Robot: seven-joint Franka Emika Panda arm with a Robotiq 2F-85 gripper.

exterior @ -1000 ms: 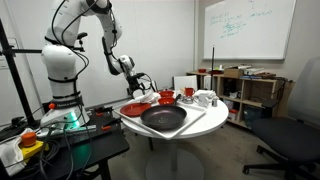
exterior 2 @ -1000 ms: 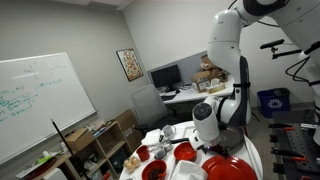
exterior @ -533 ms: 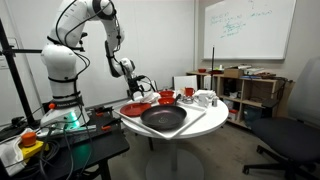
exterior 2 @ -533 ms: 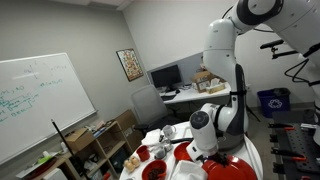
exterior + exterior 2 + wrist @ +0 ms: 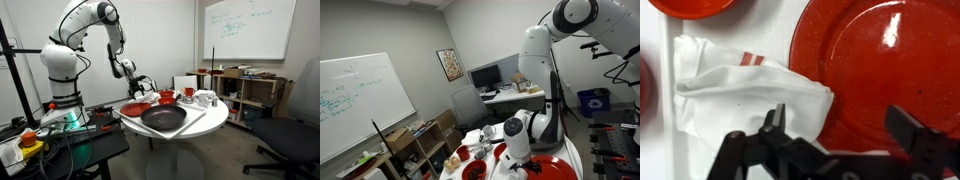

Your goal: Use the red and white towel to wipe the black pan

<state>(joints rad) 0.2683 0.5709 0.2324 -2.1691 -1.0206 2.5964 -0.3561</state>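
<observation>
The towel's corner (image 5: 822, 97) is between my open fingers at the plate's rim. My gripper should go down next and close once its fingers are on both sides of the towel's edge (image 5: 820, 121).
The red and white towel (image 5: 735, 95) lies crumpled on the white table, its right edge lapping the rim of a flat red plate (image 5: 885, 60). My gripper (image 5: 840, 125) is open and empty just above them. One fingertip (image 5: 777, 117) is over the towel's right edge and the other is over the plate. The black pan (image 5: 163, 118) sits at the front middle of the round table, apart from my gripper (image 5: 143, 85). The pan is out of the wrist view.
A red bowl (image 5: 690, 6) is beyond the towel. In an exterior view the red plate (image 5: 135, 108) is left of the pan, with a red bowl (image 5: 167, 97) and white mugs (image 5: 204, 98) behind. The table edge (image 5: 190, 135) is close to the pan.
The arm has lowered the gripper towards the table, over the towel and red plate. The pan, plate and towel have not moved.
</observation>
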